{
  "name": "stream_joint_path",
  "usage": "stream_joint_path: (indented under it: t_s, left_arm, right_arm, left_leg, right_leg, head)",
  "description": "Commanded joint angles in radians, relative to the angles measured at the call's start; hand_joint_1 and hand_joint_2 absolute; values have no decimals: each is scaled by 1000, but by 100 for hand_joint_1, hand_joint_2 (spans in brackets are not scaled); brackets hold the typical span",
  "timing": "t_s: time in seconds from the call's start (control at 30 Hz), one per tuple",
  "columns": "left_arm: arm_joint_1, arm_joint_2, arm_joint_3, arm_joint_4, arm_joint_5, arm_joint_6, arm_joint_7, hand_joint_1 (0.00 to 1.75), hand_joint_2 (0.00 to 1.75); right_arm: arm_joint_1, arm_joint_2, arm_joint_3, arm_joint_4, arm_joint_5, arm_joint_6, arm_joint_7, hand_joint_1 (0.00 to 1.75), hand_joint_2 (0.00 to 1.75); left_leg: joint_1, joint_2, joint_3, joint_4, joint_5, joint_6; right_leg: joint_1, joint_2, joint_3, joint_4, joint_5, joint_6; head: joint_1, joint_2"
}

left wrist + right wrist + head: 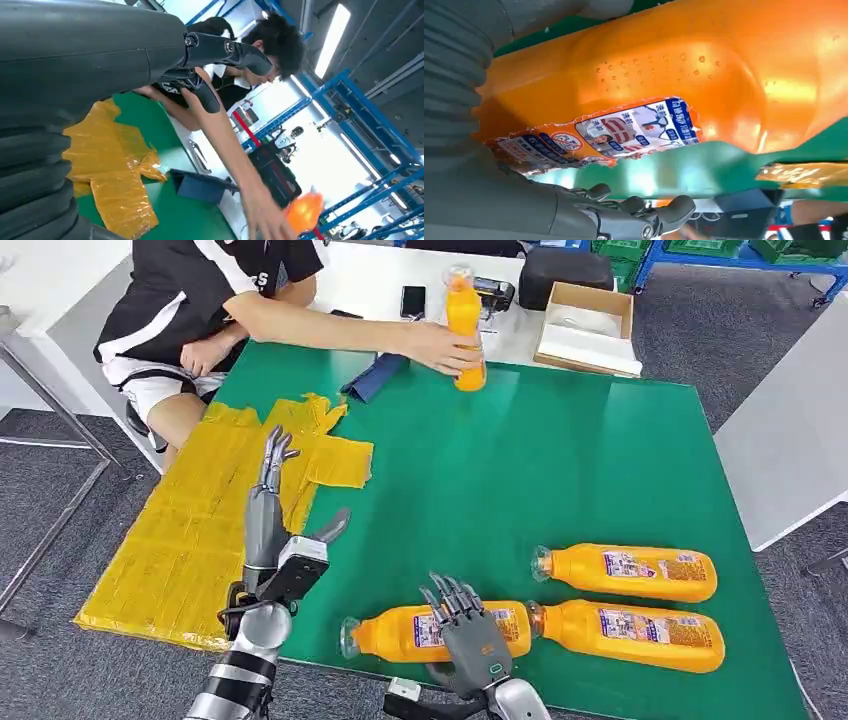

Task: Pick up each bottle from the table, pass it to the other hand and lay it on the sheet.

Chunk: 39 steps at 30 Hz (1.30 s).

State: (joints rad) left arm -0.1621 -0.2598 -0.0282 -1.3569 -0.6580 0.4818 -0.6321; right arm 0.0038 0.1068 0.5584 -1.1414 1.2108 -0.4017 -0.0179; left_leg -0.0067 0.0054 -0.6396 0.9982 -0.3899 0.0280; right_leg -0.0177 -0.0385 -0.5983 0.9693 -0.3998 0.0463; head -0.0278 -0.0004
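My gripper will make the neighbouring bottle slide along when I push the nearest bottle into my grip, because the nearest bottle's base (pixel 526 626) is right up against the neighbouring bottle's cap (pixel 634 635).
Three orange bottles lie on the green table (pixel 520 470) near its front edge. My right hand (pixel 465 625) rests over the nearest bottle (pixel 400 632), fingers spread and not closed around it. In the right wrist view this bottle (pixel 664 65) lies between thumb and fingers (pixel 644 215), with green table showing in the gap. Two more bottles (pixel 630 572) (pixel 630 634) lie to its right. My left hand (pixel 272 502) hovers open and empty at the edge of the yellow sheet (pixel 190 540). A person's hand holds a fourth bottle (pixel 464 325) upright at the far edge.
The person sits at the far left, one arm stretched across the table. A tablet in a dark blue folding cover stands near that arm. Behind it are a phone (pixel 413 301), a cardboard box (pixel 588 325) and a black bag (pixel 565 268). A white table (pixel 790 440) stands on the right.
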Motion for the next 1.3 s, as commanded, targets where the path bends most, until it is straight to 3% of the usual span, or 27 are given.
stream_joint_path:
  t_s: [0.03, 0.43, 0.47, 0.5, 0.53, 0.63, 0.83, 1.07, 1.23, 1.3]
  left_arm:
    - [6, -13, 30, 18, 6, 1, -2, 0, 175]
    - [39, -32, 23, -64, 27, -29, 10, 0, 175]
    - [38, -34, 19, -65, 27, -31, 12, 0, 175]
    - [39, -36, 16, -64, 29, -34, 13, 0, 175]
    - [39, -36, 13, -67, 32, -40, 15, 0, 175]
    - [42, -37, 7, -77, 38, -43, 16, 0, 175]
    - [42, -37, 7, -77, 38, -43, 16, 0, 175]
    - [42, -37, 7, -77, 38, -43, 16, 0, 175]
    - [46, -39, -3, -91, 51, -54, 11, 0, 175]
    - [50, -39, -8, -97, 51, -54, 11, 0, 175]
  right_arm:
    - [-16, 30, -144, 77, 43, -17, 23, 0, 175]
    - [-64, 59, -254, 190, 187, 22, 147, 0, 175]
    - [-71, 61, -259, 209, 193, 26, 150, 49, 175]
    - [-72, 63, -261, 213, 193, 26, 150, 148, 175]
    - [-75, 66, -266, 223, 195, 25, 150, 161, 175]
    - [-79, 74, -278, 233, 194, 27, 140, 168, 175]
    - [-79, 74, -278, 233, 194, 27, 140, 168, 175]
    - [-79, 74, -278, 233, 194, 27, 140, 166, 175]
    - [-83, 84, -301, 245, 144, 38, 92, 164, 175]
    - [-81, 87, -311, 242, 121, 29, 72, 171, 175]
  left_leg:
    - [1, -1, 4, 0, -2, -2]
    - [1, -1, 4, 0, -2, -2]
    - [1, 0, 3, -1, -1, -2]
    - [1, -1, 5, -1, -2, -2]
    - [1, -1, 3, -1, -1, -2]
    - [1, -2, 5, -1, -1, -2]
    - [1, -2, 7, -1, -2, -2]
    - [1, -2, 9, -1, -2, -3]
    - [2, -3, 10, -1, -3, -4]
    - [1, -3, 10, -1, -3, -3]
  right_leg:
    - [0, 2, 5, -1, -2, -2]
    - [0, 3, 5, -1, -2, -2]
    - [1, 2, 4, -1, -1, -2]
    - [1, 3, 5, -1, -2, -2]
    - [1, 2, 4, -1, -1, -2]
    - [1, 2, 6, -1, -2, -3]
    - [0, 0, -3, -1, -4, -3]
    - [1, 0, -1, -2, -4, -4]
    - [1, 1, 1, -2, -5, -5]
    - [1, 1, 1, -2, -5, -4]
  head:
    - [0, 0]
    - [0, 0]
    - [0, 0]
    - [0, 0]
    - [0, 0]
    - [0, 0]
    - [0, 0]
    - [0, 0]
    - [0, 0]
    - [0, 0]
